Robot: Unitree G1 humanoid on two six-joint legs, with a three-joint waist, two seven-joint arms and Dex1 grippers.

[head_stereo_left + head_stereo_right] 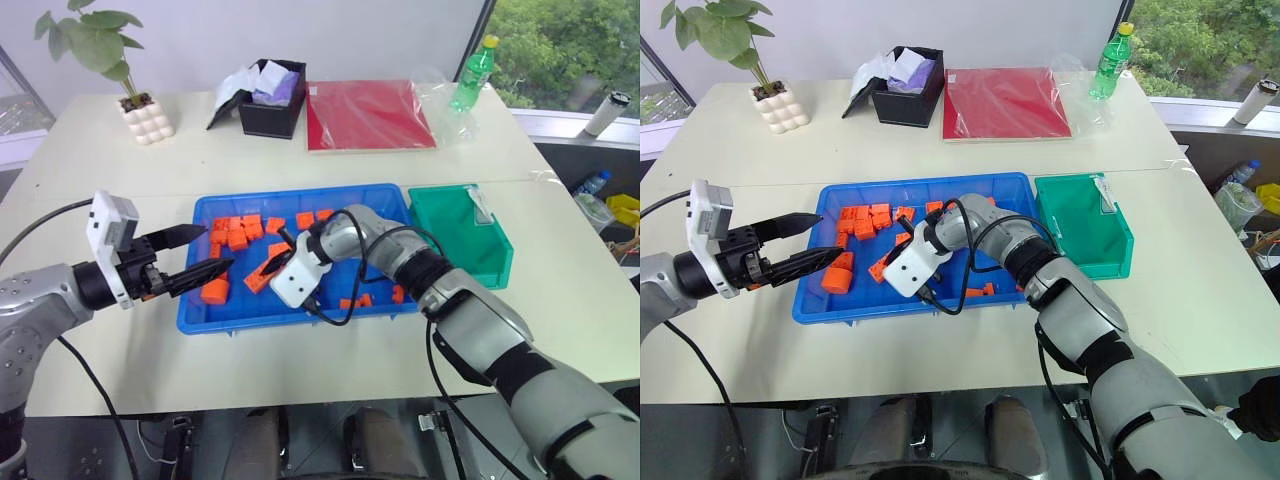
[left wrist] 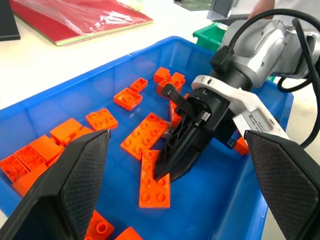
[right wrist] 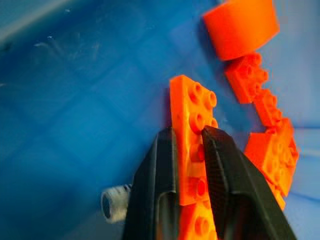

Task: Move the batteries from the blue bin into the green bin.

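Observation:
My right gripper should first put the orange plate between its fingers down by the blue bin's near edge (image 1: 250, 300), because the plate crowds the battery (image 3: 116, 202) beside it. I should take the battery after that.
The blue bin (image 1: 300, 193) lies mid-table with orange blocks (image 1: 240, 232) scattered in it. My right gripper (image 1: 266, 272) reaches down into it, its fingers nearly together over a flat orange plate (image 3: 191, 100) that shows through the narrow gap. One battery (image 3: 114, 202), a small silver-grey cylinder, lies on the bin floor just outside one finger, not between them. My left gripper (image 1: 216, 250) hovers open over the bin's left edge, empty, pointing at the right gripper (image 2: 162, 172). The green bin (image 1: 495, 250) stands against the blue bin's right end.
At the back of the table are a black box (image 1: 270, 110) with paper in it, a red folder (image 1: 368, 113), a green bottle (image 1: 472, 75) and a potted plant (image 1: 147, 118). Cables hang from both arms.

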